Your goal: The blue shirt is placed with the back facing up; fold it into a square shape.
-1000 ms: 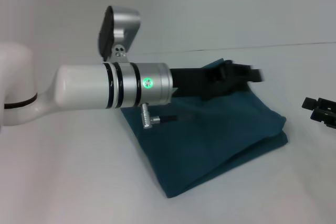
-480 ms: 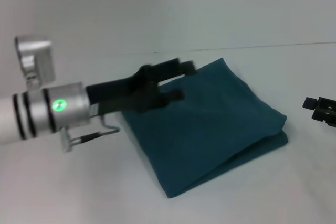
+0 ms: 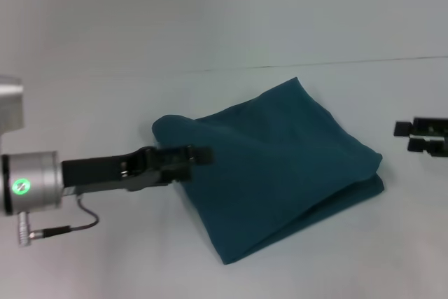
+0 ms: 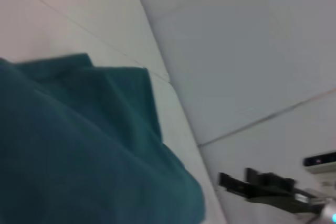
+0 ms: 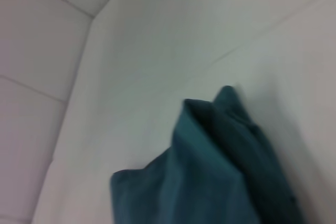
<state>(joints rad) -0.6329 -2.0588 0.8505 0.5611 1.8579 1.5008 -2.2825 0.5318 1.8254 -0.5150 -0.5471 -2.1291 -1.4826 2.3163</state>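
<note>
The robot's right gripper should grab the top layer's corner (image 3: 376, 159) and pull it toward the lower layer's edge (image 3: 358, 196), because the blue shirt's top layer ends short of that edge.
The blue shirt (image 3: 280, 173) lies folded into a rough, tilted square on the white table (image 3: 105, 264). It is plain teal, with a thick folded edge at the front right. My left gripper (image 3: 196, 159) reaches in low from the left. Its black fingers are open with nothing between them, and the tips sit just over the shirt's left corner. My right gripper (image 3: 407, 138) rests at the right edge of the head view, open and well apart from the cloth. The shirt (image 4: 79, 145) covers the lower left of the left wrist view, with the right gripper (image 4: 236, 182) beyond it. In the right wrist view the shirt (image 5: 210, 182) lies bunched.
The white table top carries on behind a thin seam. A thin cable (image 3: 80, 225) hangs from the left wrist above the table's front left.
My left arm has pulled back to the left and down, from above the shirt's far side to its left corner. The shirt stays folded. The right gripper has barely shifted.
</note>
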